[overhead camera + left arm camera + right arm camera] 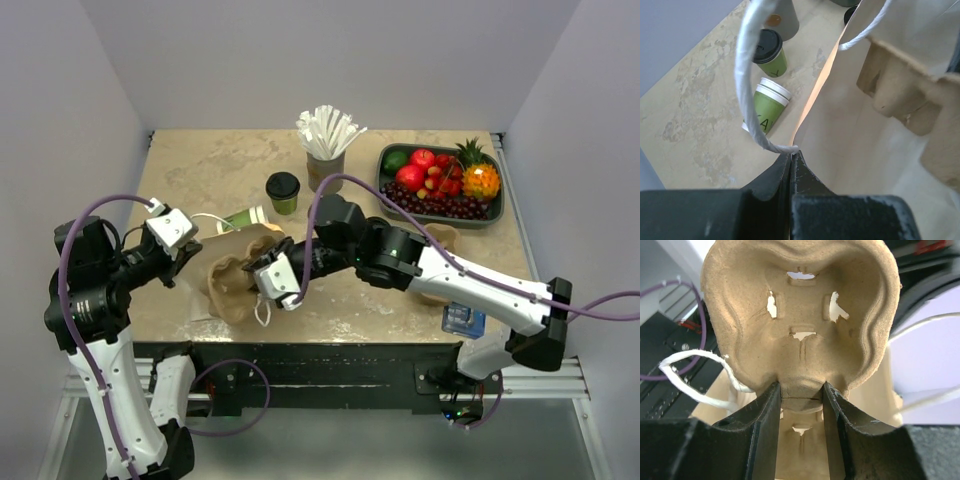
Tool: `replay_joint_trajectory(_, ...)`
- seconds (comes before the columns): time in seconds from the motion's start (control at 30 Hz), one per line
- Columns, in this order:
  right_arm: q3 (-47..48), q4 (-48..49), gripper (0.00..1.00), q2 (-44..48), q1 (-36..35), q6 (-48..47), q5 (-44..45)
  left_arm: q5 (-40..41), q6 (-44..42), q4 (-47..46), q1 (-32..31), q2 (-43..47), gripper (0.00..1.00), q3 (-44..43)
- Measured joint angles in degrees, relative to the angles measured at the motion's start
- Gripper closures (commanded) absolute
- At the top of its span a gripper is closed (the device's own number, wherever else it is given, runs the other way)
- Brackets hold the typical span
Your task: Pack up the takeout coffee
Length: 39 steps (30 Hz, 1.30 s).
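Next, my right gripper moves back, turns the cup carrier (232,286) level and lowers it into the bag (216,252), because the cup carrier is tilted steeply at the bag's opening.
The takeout coffee (283,192), a green cup with a black lid, stands upright behind the paper bag (258,240); it also shows in the left wrist view (769,52). A second green cup (245,219) with a white lid lies on its side next to it (768,107). My left gripper (188,255) is shut on the bag's rim (812,107) beside a white string handle (747,80). My right gripper (264,280) is shut on the middle ridge of a brown pulp cup carrier (800,315), held at the bag's mouth (905,95).
A grey cup of white straws (326,160) stands at the back centre. A dark tray (497,215) of fruit sits at the back right. A blue packet (463,320) lies near the front right edge, with another brown paper item (441,238) under my right arm.
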<state>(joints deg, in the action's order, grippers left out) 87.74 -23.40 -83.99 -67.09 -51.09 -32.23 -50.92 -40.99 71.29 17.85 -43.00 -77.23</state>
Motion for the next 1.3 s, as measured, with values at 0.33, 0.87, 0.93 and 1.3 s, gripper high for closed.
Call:
replay_joint_trajectory(0.33,-5.1,11.8,1.00,7.9,0.0,7.7,1.5,0.2,0.1,0.2,0.0,0.0,1.00,0.1)
replay_joint_trajectory(0.87,-6.6,16.6,1.00,5.7,0.0,14.0,4.5,0.8,2.9,-0.5,0.0,0.5,1.00,1.8)
replay_joint_trajectory(0.93,-7.6,17.7,1.00,7.1,0.0,14.3,6.0,1.3,3.1,-0.5,0.0,0.8,1.00,2.1)
replay_joint_trajectory(1.3,-10.5,23.1,1.00,11.0,0.0,23.4,8.0,3.8,6.4,-2.1,0.0,4.5,1.00,4.1)
